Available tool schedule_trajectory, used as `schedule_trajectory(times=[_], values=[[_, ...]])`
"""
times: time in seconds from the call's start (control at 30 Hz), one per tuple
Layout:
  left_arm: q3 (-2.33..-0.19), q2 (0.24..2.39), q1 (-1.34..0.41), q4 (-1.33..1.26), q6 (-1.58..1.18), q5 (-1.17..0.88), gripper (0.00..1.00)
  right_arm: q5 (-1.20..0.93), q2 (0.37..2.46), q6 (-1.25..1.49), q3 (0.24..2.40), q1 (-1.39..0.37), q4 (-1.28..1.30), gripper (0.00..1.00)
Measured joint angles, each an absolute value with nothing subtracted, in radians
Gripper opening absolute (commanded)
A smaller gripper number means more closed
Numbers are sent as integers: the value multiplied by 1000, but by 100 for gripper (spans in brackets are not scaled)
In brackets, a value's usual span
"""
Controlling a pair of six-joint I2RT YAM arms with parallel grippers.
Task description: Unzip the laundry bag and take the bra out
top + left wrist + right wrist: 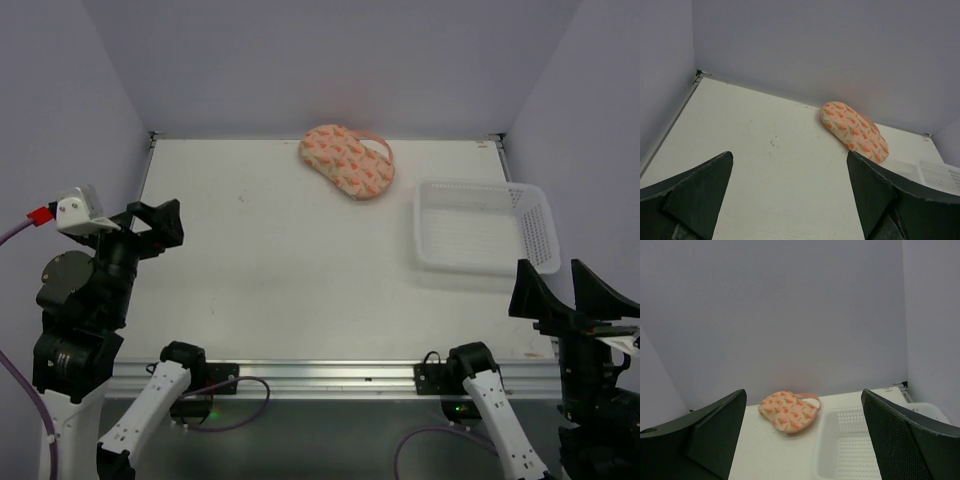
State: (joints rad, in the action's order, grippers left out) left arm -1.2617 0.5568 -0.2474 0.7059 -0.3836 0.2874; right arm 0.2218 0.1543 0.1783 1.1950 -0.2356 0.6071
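Observation:
I keep reaching with my open left gripper until its fingers are on both sides of the laundry bag's near edge [328,175], because the way there is clear.
The laundry bag [346,160] is a peach-pink pouch with an orange-red and green print. It lies closed at the back of the table near the wall, its pink loop [381,149] on the right side. It also shows in the left wrist view as the bag [855,131] and in the right wrist view as the bag [788,412]. The bra is hidden. My left gripper [158,228] hovers open over the table's left edge, far from the bag. My right gripper [562,295] stands open at the near right corner. Nothing sits between the left gripper [790,155] fingers or the right gripper [804,392] fingers.
A white plastic lattice basket [485,228] stands on the right side of the table, just right of and nearer than the bag; its rim [826,440] fills the lower right wrist view. Lilac walls close in the back and both sides.

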Motion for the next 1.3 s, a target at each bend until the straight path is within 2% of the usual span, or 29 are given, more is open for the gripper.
schedule_trajectory(times=[0.2, 0.4, 0.6, 0.87, 1.13, 1.3], values=[[-1236, 606, -249, 699, -427, 244, 100, 176, 147, 223, 1150, -235, 598, 99], [-1119, 756, -250, 599, -538, 72, 100, 43, 141, 325, 1040, -236, 597, 99], [-1013, 1067, -252, 376, -686, -83, 100, -58, 152, 456, 955, -236, 633, 99], [-968, 1474, -329, -29, -850, -130, 100, -146, 181, 519, 913, -236, 626, 99], [-1125, 1948, -415, -311, -998, -159, 100, -150, 182, 543, 906, -236, 622, 99], [-1217, 2107, -435, -423, -1070, -149, 98, -144, 191, 542, 906, -236, 622, 99]])
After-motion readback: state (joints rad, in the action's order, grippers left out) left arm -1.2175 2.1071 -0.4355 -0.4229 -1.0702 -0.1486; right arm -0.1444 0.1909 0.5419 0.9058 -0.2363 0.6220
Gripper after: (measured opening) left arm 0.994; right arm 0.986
